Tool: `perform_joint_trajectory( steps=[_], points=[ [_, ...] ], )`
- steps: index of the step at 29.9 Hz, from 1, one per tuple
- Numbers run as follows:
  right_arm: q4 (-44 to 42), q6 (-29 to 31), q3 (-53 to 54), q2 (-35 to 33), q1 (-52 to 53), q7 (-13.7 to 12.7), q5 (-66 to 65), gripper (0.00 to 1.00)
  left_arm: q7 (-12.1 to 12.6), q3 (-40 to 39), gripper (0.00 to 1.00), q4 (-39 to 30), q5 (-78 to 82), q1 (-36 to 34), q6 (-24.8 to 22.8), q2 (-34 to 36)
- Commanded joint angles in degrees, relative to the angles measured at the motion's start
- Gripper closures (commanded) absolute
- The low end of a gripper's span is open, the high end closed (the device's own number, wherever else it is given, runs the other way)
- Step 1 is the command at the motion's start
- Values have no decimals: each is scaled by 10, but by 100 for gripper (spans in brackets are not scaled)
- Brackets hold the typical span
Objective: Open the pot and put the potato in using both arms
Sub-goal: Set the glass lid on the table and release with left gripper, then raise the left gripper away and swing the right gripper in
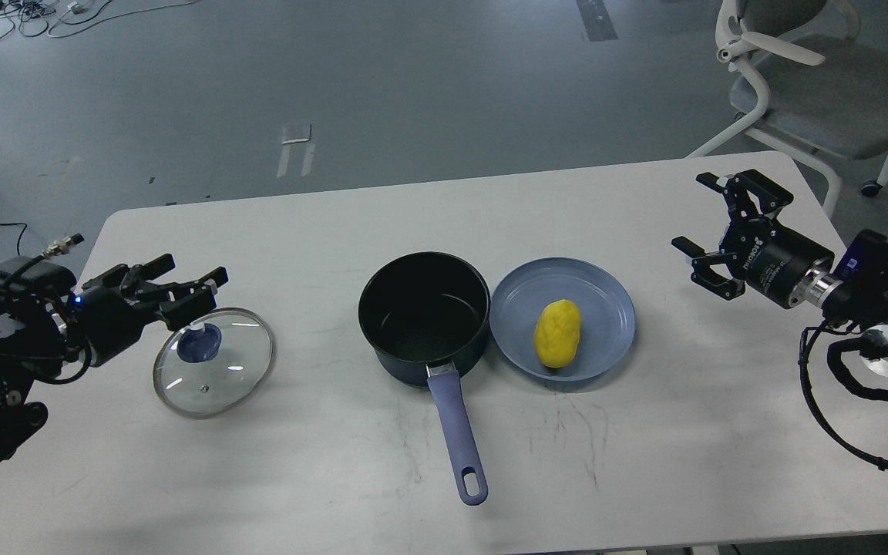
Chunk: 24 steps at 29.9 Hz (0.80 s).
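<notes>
The yellow potato [557,334] has a long body with rounded ends [556,359]. I expect it to tip over onto its side once I let it drop into the pot.
The dark navy pot [424,317] stands uncovered at the table's middle, its black inside empty and its lavender handle [459,432] pointing toward me. The yellow potato [557,333] lies on a light-blue plate [606,308] right of the pot. My left gripper [199,308] is at the far left, open and empty just above the blue knob of a glass lid [213,378]. The lid is flat on the table. My right gripper [694,212] is open and empty above the table's right side, well right of the plate.
The white table [336,478] ends close behind the pot and plate. A white office chair [798,85] stands beyond the far right corner. Cables lie on the grey floor at the back left.
</notes>
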Motion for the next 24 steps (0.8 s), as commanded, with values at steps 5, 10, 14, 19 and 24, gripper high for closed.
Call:
perform_joint_trajectory(
  steps=[5, 10, 14, 19, 24],
  points=[
    [56, 0, -16, -68, 83, 0, -129, 0, 0, -2, 2, -5, -368, -89, -148, -1],
    [116, 0, -116, -125, 205, 0, -247, 0, 0, -3, 2, -6, -422, -91, -154, -7],
    [136, 0, -258, -137, 351, 0, -304, 0, 0, -3, 2, -6, -422, -91, -154, -20],
    [179, 0, -470, -74, 532, 0, -351, 0, 0, -4, 2, -12, -422, -93, -154, -32],
    [189, 0, -628, 37, 635, 0, -342, 0, 0, -5, 2, -23, -422, -93, -154, -34]
  ],
)
